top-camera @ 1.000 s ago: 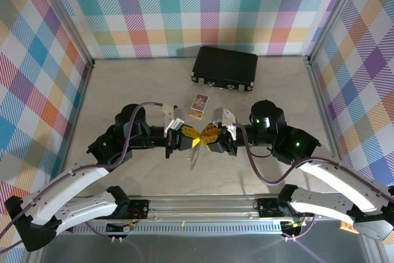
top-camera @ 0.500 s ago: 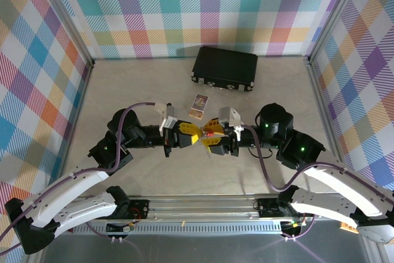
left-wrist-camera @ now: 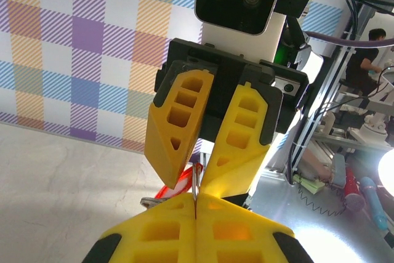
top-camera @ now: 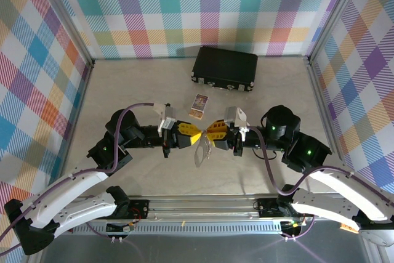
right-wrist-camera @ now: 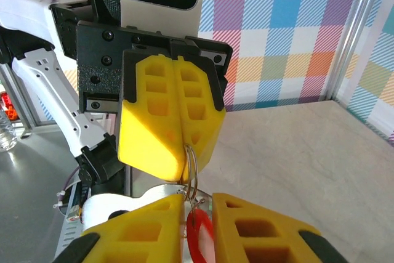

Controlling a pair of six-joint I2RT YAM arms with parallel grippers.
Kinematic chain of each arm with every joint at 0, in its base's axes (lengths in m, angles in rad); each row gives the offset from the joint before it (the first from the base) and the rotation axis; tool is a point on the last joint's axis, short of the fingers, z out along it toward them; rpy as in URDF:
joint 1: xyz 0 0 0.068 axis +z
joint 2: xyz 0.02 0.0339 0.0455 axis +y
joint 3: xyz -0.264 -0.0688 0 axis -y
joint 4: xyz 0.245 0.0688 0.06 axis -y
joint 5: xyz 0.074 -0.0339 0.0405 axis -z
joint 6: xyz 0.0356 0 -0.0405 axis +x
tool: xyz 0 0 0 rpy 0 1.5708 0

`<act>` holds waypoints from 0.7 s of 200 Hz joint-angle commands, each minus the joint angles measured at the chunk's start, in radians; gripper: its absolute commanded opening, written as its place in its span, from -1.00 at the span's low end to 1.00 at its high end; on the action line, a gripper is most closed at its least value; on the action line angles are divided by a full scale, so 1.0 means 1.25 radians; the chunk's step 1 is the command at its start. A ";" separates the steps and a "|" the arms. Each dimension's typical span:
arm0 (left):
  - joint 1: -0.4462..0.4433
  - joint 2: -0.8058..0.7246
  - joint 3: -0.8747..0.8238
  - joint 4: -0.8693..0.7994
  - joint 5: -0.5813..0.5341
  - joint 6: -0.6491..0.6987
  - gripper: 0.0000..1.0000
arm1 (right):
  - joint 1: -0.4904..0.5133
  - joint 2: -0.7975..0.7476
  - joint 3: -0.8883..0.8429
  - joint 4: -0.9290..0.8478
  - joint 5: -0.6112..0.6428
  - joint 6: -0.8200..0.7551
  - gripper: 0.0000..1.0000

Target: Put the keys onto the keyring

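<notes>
The robot's right gripper is around the red tag (right-wrist-camera: 197,232), below the wire ring, so it should open and then grip the wire ring (right-wrist-camera: 192,167) near the fingers of the left gripper.
My two grippers meet tip to tip over the table's middle. The left gripper (top-camera: 189,135) (left-wrist-camera: 196,200) is shut on a thin wire ring (right-wrist-camera: 192,161). From that ring small links run to the keys' red oval tag (right-wrist-camera: 200,241) (left-wrist-camera: 180,184), which sits between the fingers of my right gripper (top-camera: 213,132) (right-wrist-camera: 198,204); these are closed in on it. A grey bit of the key (left-wrist-camera: 151,202) pokes out to the left. The keyring (top-camera: 201,150), a grey metal loop, hangs below the fingertips.
A black case (top-camera: 225,68) lies at the back of the table (top-camera: 123,90). A small printed card (top-camera: 199,105) lies just behind the grippers. Checked walls close in the left, right and back.
The right gripper has slid a little to the right, its jaws widening and then narrowing on the tag. The grey loop now hangs lower between the fingertips. The left gripper stays shut.
</notes>
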 commanded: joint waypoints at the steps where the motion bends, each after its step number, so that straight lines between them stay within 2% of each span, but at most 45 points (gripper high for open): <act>1: -0.001 -0.012 0.000 0.042 0.019 -0.004 -1.00 | 0.004 -0.009 -0.010 -0.010 0.007 -0.005 -0.66; 56: -0.001 -0.011 -0.004 0.061 0.009 -0.013 -1.00 | 0.004 -0.025 -0.024 -0.030 0.006 -0.002 -0.60; 108: -0.002 -0.011 -0.004 0.063 0.014 -0.014 -1.00 | 0.004 -0.017 -0.029 -0.031 0.008 -0.005 -0.89; 140: -0.001 -0.009 -0.003 0.069 0.019 -0.019 -1.00 | 0.004 0.017 -0.011 -0.052 0.000 -0.007 -0.92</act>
